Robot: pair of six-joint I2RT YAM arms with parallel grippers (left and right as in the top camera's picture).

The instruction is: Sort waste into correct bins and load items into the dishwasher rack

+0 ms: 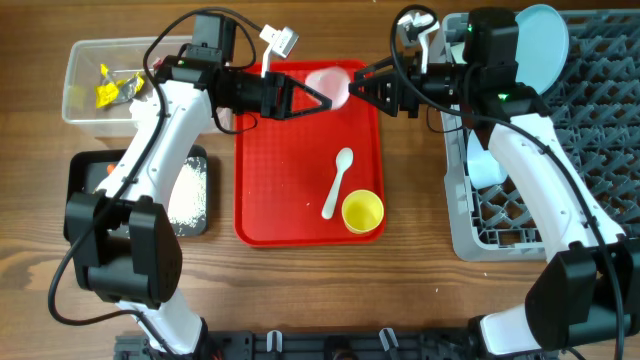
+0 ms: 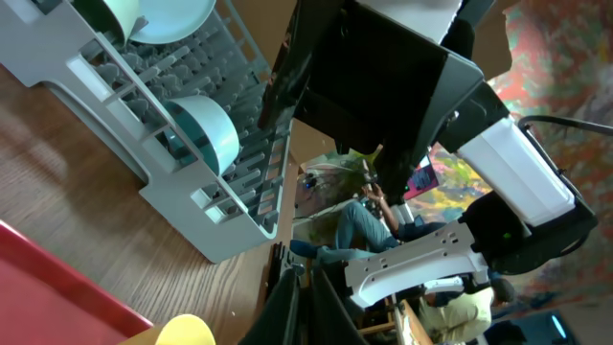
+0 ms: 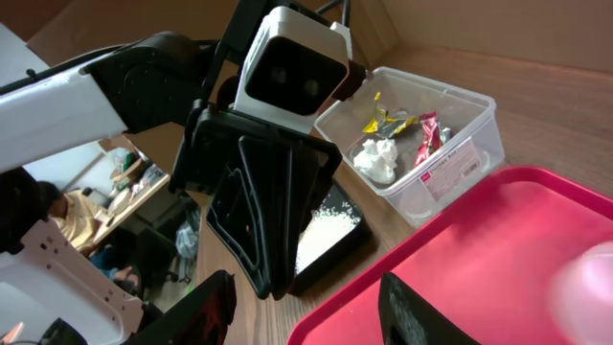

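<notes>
Next, my left gripper picks up the white cup [image 1: 330, 85] and gives it to my right gripper for the dishwasher rack [image 1: 590, 85], because the cup is outside the fingers of both grippers.
A white cup [image 1: 325, 80] is falling through the air above the far end of the red tray [image 1: 290, 190]. My left gripper [image 1: 330, 101] is shut and empty, its tip right beside the cup. Facing it from the right, my right gripper [image 1: 357, 86] is open at the cup's other side. In the right wrist view the blurred white cup [image 3: 586, 286] lies outside my right gripper [image 3: 306, 316], not between the fingers. A white spoon [image 1: 338, 182] and a yellow cup [image 1: 362, 212] lie on the tray. The dishwasher rack [image 1: 560, 130] holds a pale blue plate [image 1: 540, 38] and a bowl [image 1: 487, 166].
The clear tub [image 1: 88, 68] at the back left holds yellow and red wrappers [image 3: 421, 134] and white tissue [image 3: 375, 156]. The black tray [image 1: 198, 160] in front of it carries white rice [image 1: 188, 195]. The two arms' fingertips are close together above the tray.
</notes>
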